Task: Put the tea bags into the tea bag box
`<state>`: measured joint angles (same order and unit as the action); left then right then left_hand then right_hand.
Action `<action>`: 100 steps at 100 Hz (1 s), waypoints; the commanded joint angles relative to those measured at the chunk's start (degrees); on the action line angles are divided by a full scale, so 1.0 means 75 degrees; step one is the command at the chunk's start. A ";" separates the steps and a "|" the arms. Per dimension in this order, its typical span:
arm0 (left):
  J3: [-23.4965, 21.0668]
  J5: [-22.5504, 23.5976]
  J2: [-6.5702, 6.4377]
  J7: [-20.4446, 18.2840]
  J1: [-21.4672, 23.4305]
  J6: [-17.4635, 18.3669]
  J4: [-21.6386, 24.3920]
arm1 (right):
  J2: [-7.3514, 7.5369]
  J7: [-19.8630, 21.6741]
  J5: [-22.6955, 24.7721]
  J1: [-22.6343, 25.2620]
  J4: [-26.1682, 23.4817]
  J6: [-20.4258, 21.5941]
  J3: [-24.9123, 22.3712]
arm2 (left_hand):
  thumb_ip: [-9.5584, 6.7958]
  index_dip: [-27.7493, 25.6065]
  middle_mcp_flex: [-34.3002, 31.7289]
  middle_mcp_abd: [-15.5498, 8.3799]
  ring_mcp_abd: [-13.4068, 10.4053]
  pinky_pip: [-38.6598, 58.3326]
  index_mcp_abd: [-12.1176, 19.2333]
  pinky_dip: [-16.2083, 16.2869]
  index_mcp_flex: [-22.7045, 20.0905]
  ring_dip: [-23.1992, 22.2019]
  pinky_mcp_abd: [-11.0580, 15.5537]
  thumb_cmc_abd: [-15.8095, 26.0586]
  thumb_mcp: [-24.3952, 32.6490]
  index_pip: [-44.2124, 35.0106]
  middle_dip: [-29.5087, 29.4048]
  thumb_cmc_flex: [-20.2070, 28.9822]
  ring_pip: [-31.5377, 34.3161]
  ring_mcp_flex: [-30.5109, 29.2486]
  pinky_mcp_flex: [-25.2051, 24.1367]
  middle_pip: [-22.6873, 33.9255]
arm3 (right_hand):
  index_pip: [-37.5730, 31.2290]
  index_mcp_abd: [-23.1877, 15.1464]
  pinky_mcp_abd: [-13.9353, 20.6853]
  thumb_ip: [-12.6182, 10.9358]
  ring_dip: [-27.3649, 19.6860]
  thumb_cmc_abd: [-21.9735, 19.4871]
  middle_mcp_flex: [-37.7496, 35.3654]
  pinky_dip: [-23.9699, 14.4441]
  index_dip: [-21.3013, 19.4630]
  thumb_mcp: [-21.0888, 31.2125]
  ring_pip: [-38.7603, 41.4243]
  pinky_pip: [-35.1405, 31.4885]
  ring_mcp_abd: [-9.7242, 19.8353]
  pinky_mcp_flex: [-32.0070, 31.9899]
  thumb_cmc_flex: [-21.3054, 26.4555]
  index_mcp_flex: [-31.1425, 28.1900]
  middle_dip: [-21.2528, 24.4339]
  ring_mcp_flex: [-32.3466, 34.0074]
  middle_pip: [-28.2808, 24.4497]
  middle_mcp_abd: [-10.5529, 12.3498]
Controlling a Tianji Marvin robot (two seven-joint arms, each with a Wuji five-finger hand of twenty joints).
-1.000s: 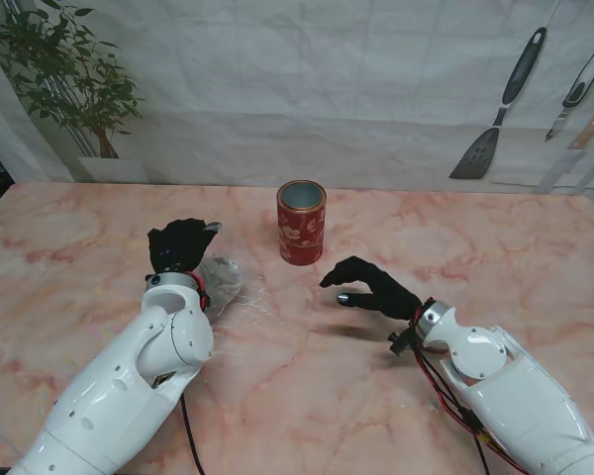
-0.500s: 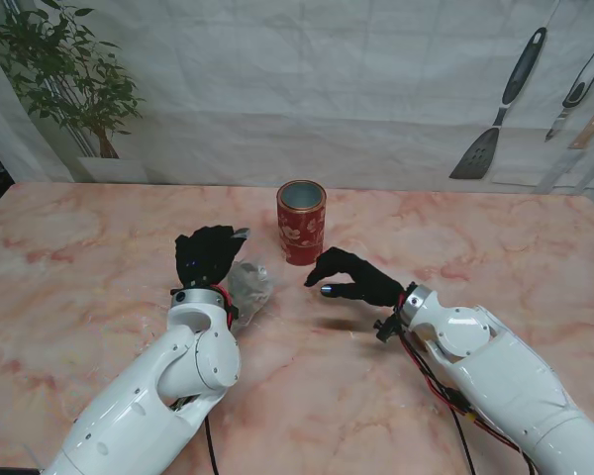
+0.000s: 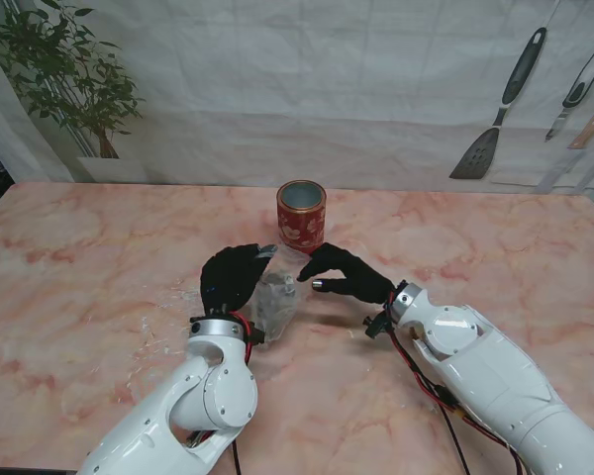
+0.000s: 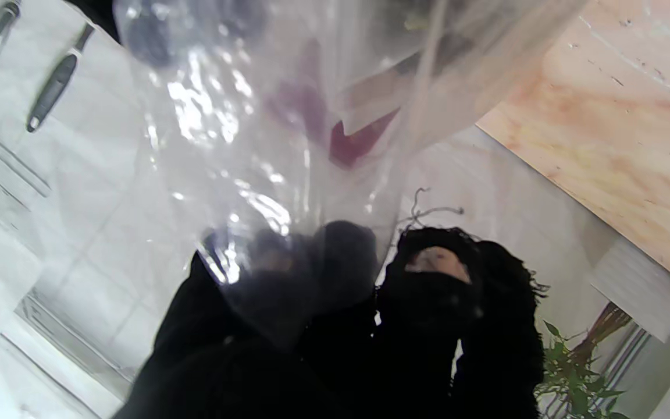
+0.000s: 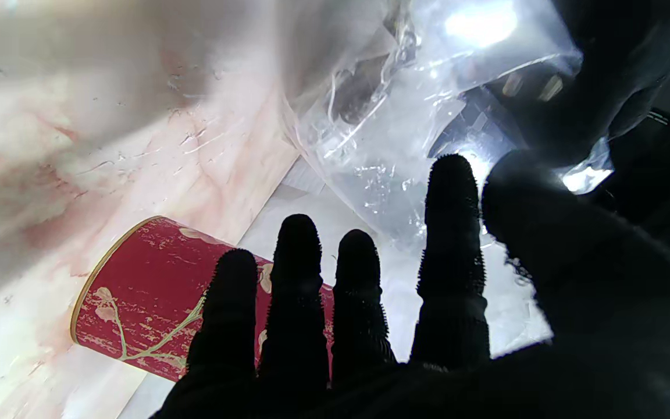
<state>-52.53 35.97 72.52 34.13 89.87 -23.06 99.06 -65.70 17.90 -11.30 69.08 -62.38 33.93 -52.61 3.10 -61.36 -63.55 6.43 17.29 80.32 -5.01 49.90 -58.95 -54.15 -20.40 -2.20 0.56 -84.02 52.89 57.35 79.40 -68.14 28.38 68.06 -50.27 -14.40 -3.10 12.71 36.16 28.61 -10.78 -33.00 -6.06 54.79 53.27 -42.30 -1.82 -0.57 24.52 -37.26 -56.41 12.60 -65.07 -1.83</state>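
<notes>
The tea bag will come out alone when I pull, because the clear plastic bag's loose edge (image 5: 536,66) spreads open next to the spot where my left gripper is pinching.
A clear plastic bag (image 3: 275,293) of tea bags hangs lifted off the table, with my left hand (image 3: 233,280) shut on it. In the left wrist view the bag (image 4: 288,116) fills the frame in front of the black fingers (image 4: 335,273). The red round tea box (image 3: 301,221) stands upright with its mouth open, just beyond the bag. My right hand (image 3: 343,274) hovers open right beside the bag, fingers spread toward it; the right wrist view shows the bag (image 5: 405,116) and the red box (image 5: 154,291) past its fingers (image 5: 451,244). I cannot tell whether the right fingers touch the bag.
The marble table (image 3: 99,257) runs wide on both sides. A potted plant (image 3: 69,89) stands at the far left corner. A spatula (image 3: 495,109) and other utensils (image 3: 579,84) hang on the back wall at the right.
My left hand has carried the bag to the right and nearer to me, lifting it off the table. My right hand has moved left, coming up to the bag in front of the red box.
</notes>
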 commanded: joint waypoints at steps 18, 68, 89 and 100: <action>0.0300 -0.0051 0.0067 0.0127 0.0084 0.0536 -0.0021 | -0.0150 0.0175 -0.0276 -0.0024 0.0072 -0.0389 0.0017 | -0.0241 -0.0090 -0.0206 -0.0928 -0.0066 0.1059 -0.0124 -0.0078 -0.0347 0.0168 0.0403 0.0096 0.0813 -0.0691 -0.0178 0.0351 0.0381 -0.0258 0.0265 0.0250 | -0.0527 -0.0199 -0.0096 0.0445 0.0304 0.0316 -0.0515 -0.0200 0.0369 -0.0148 0.0634 -0.0584 -0.0160 -0.0003 0.0077 -0.0684 -0.0249 0.0181 -0.0369 0.0132; 0.0699 -0.0106 0.0278 0.0779 -0.0169 0.0973 -0.0404 | -0.0042 0.0286 0.0288 0.0084 -0.0656 -0.1937 -0.0102 | -0.0222 -0.0119 -0.0093 -0.0917 -0.0119 0.1082 -0.0093 -0.0233 -0.0259 0.0235 0.0421 0.0207 0.0689 -0.0572 -0.0206 0.0405 0.0317 -0.0215 0.0239 0.0158 | -0.0020 0.0879 -0.0588 0.0058 0.0544 0.0881 -0.1456 -0.0180 0.0000 -0.0075 0.1155 -0.1598 -0.0544 0.0255 -0.0643 -0.1969 -0.0459 0.0853 -0.0523 -0.0185; 0.0762 -0.0075 0.0289 0.0883 -0.0178 0.1131 -0.0479 | -0.0024 0.0077 0.0726 0.0118 -0.0971 -0.2505 -0.0063 | -0.0218 -0.0130 -0.0084 -0.0935 -0.0133 0.1088 -0.0090 -0.0271 -0.0248 0.0247 0.0415 0.0226 0.0651 -0.0559 -0.0215 0.0434 0.0298 -0.0208 0.0242 0.0152 | 0.0617 0.1671 -0.0870 -0.0257 0.0595 0.1633 -0.1390 -0.0140 -0.1060 0.0292 0.1166 -0.1836 -0.0696 0.0350 -0.1186 -0.1685 -0.0517 0.0898 -0.0468 -0.0447; 0.0773 -0.0096 0.0313 0.0947 -0.0195 0.1166 -0.0516 | 0.0001 0.0139 0.0813 0.0099 -0.1087 -0.2761 -0.0032 | -0.0215 -0.0138 -0.0071 -0.0919 -0.0133 0.1076 -0.0086 -0.0298 -0.0235 0.0256 0.0415 0.0239 0.0624 -0.0548 -0.0220 0.0462 0.0277 -0.0196 0.0218 0.0145 | 0.0741 0.1924 -0.0962 -0.0158 0.0628 0.2294 -0.1244 -0.0103 -0.1138 0.0836 0.1152 -0.1920 -0.0751 0.0356 -0.1444 -0.1426 -0.0569 0.0823 -0.0440 -0.0566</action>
<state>-46.92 35.47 74.36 41.37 88.70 -14.74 95.05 -65.79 17.65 -5.33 69.68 -69.91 13.56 -53.19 2.87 -61.36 -63.55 6.45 16.50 81.70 -5.03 47.85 -58.95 -52.78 -20.40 -2.21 0.58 -84.00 52.52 57.35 79.92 -68.43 29.26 68.07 -45.57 -2.42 -9.21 11.73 40.08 41.39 -21.20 -34.34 -13.88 58.06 60.38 -54.86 -7.24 2.01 17.07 -49.44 -59.44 18.36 -67.97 -5.60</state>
